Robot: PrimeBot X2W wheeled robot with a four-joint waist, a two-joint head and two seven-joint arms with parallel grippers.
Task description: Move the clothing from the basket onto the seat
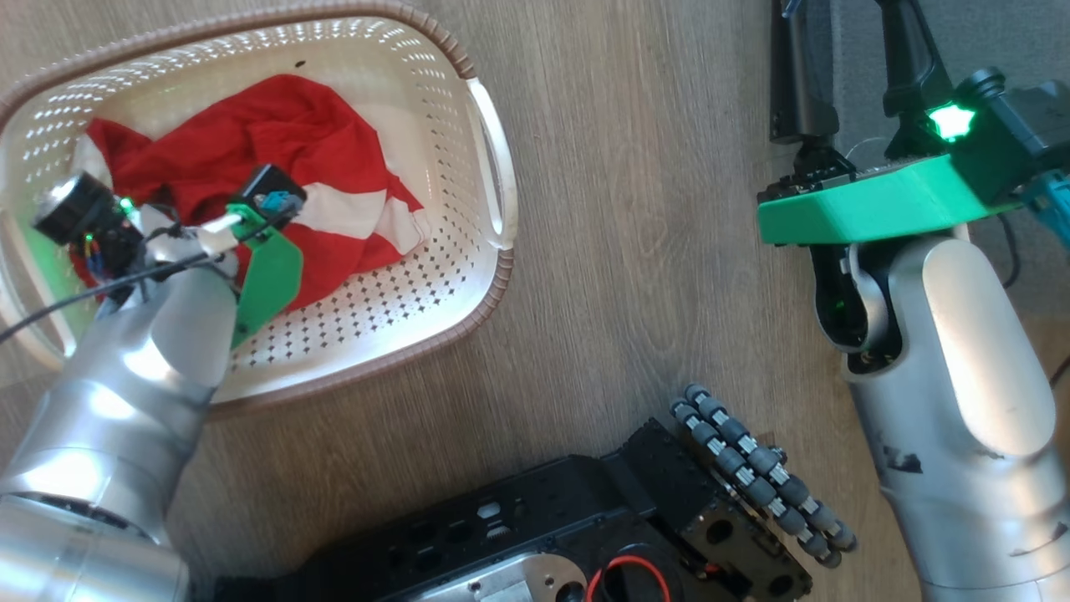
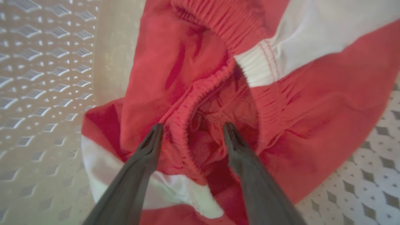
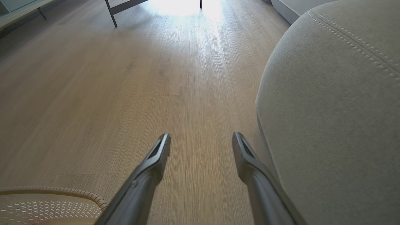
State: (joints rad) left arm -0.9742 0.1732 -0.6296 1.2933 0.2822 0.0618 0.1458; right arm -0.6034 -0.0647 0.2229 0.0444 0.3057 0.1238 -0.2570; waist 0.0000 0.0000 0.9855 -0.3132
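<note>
My gripper will make the clothing hang limp and leave the basket empty when it lifts it, because the clothing's gathered red elastic band [image 2: 182, 122] joins the folds all around.
The clothing [image 1: 276, 142], bright red with white panels, lies crumpled in the cream basket [image 1: 501, 276] at the upper left of the head view. My left arm reaches down into the basket. In the left wrist view my left gripper [image 2: 192, 127] is open, its tips straddling a fold of the red ribbed waistband of the clothing [image 2: 312, 103], with the perforated basket wall [image 2: 47, 78] to the left. My right gripper [image 3: 201, 137] is open and holds nothing above the wooden floor. The grey seat [image 3: 337, 109] bulges just to its right, and the basket rim [image 3: 62, 190] sits at its lower left.
My black base with its roller wheel [image 1: 761, 477] sits at the bottom of the head view. Wooden floor [image 1: 635, 209] stretches between basket and right arm. Dark metal furniture legs [image 3: 111, 14] stand far across the floor.
</note>
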